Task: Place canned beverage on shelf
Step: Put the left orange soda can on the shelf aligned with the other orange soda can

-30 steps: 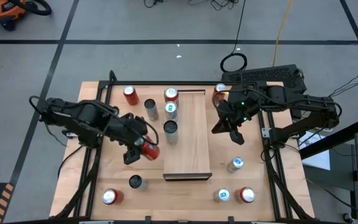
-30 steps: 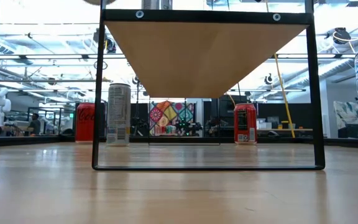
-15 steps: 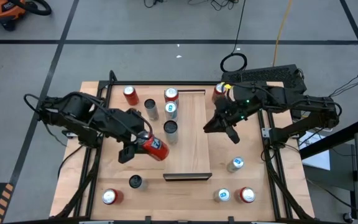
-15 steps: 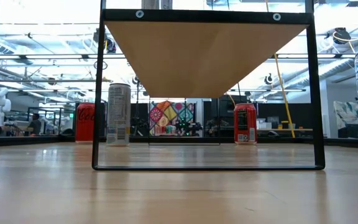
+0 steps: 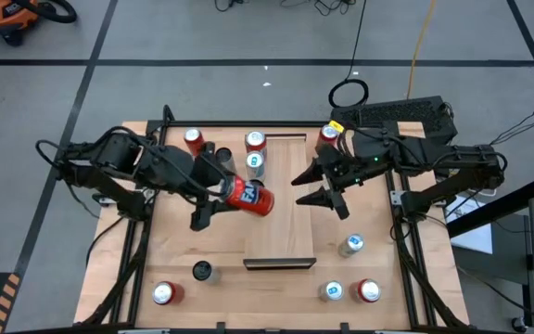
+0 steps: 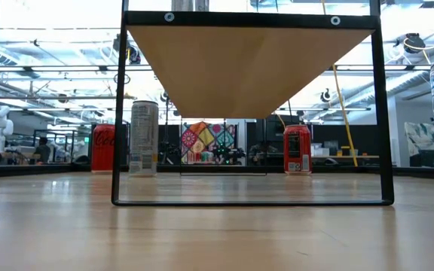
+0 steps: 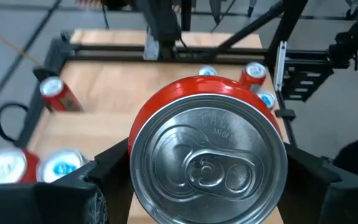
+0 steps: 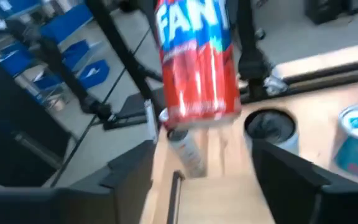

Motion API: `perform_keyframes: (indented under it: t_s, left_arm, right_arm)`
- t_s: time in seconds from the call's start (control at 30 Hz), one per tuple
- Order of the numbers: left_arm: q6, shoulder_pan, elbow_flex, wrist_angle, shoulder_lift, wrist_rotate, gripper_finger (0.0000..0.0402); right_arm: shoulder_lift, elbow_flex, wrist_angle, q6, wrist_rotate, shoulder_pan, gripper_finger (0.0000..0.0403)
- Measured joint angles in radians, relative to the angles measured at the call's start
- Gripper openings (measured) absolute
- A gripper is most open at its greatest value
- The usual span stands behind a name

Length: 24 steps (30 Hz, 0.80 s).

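Observation:
Next, my right gripper grabs the red can's bottom end point(image 5: 265, 201) and turns the can upright over the shelf, because the red can point(image 5: 247, 196) lies almost level in my left gripper.
A red canned beverage point(image 5: 249, 196) hangs on its side over the left edge of the shelf point(image 5: 286, 218), a pale board with a dark strip at its near end. My left gripper point(image 5: 222, 193) is shut on it; the can's silver top point(image 7: 207, 163) faces the left wrist camera. My right gripper point(image 5: 304, 187) hovers open over the shelf, just right of the can point(image 8: 197, 59), with nothing between its fingers. A red-topped can point(image 5: 255, 141) and a blue-topped can point(image 5: 254, 164) stand at the shelf's far left. The low view shows neither gripper. My left gripper pinches the red can's round side wall point(image 7: 143, 127) between its two fingers point(image 7: 107, 177), near the top end. The fingers come about level from the table's left and lie along the can. The can is lifted clear of the shelf, lying nearly level with its bottom toward the table's right.
A dark-topped can point(image 8: 269, 127) and a slim grey can point(image 8: 185, 149) stand under the held can. More cans stand on the tabletop: far left point(image 5: 194, 141), far right point(image 5: 327, 135), near left point(image 5: 163, 294), point(image 5: 201, 271) and near right point(image 5: 351, 245), point(image 5: 369, 290).
My left gripper has lifted the red can higher and carried it toward the table's right and far side, from the air left of the shelf to above the shelf's left edge, turning it so its bottom points right. My right gripper has moved left over the shelf toward the can and opened.

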Motion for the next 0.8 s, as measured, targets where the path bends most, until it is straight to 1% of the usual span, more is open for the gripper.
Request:
perform_keyframes:
  t_s: [0.13, 0.2, 0.3, 0.37, 0.43, 0.5, 0.6, 0.8]
  left_arm:
    - [0.073, 0.025, 0.000, 0.028, 0.009, 0.004, 0.0286]
    - [0.108, 0.038, 0.000, 0.062, 0.014, 0.006, 0.0286]
    - [0.145, 0.059, 0.000, 0.093, 0.030, 0.015, 0.0286]
    - [0.182, 0.067, 0.000, 0.136, 0.038, 0.033, 0.0286]
    - [0.200, 0.071, 0.000, 0.134, 0.052, 0.040, 0.0286]
    - [0.217, 0.077, 0.000, 0.138, 0.063, 0.052, 0.0286]
    - [0.218, 0.080, 0.000, 0.142, 0.080, 0.052, 0.0286]
    - [0.234, 0.091, 0.000, 0.171, 0.112, 0.052, 0.0286]
  right_arm:
    - [0.005, 0.000, 0.079, -0.024, 0.065, 0.012, 0.0304]
    - [0.009, 0.000, 0.121, -0.031, 0.067, 0.013, 0.0326]
    - [0.025, 0.005, 0.163, -0.017, 0.069, 0.012, 0.0345]
    - [0.037, 0.022, 0.147, -0.021, 0.070, 0.012, 0.0349]
    - [0.052, 0.051, 0.138, -0.033, 0.078, 0.012, 0.0350]
    - [0.065, 0.089, 0.079, -0.051, 0.096, 0.012, 0.0350]
    - [0.093, 0.147, -0.017, -0.075, 0.095, 0.008, 0.0350]
    - [0.143, 0.227, -0.172, -0.100, 0.071, 0.008, 0.0350]
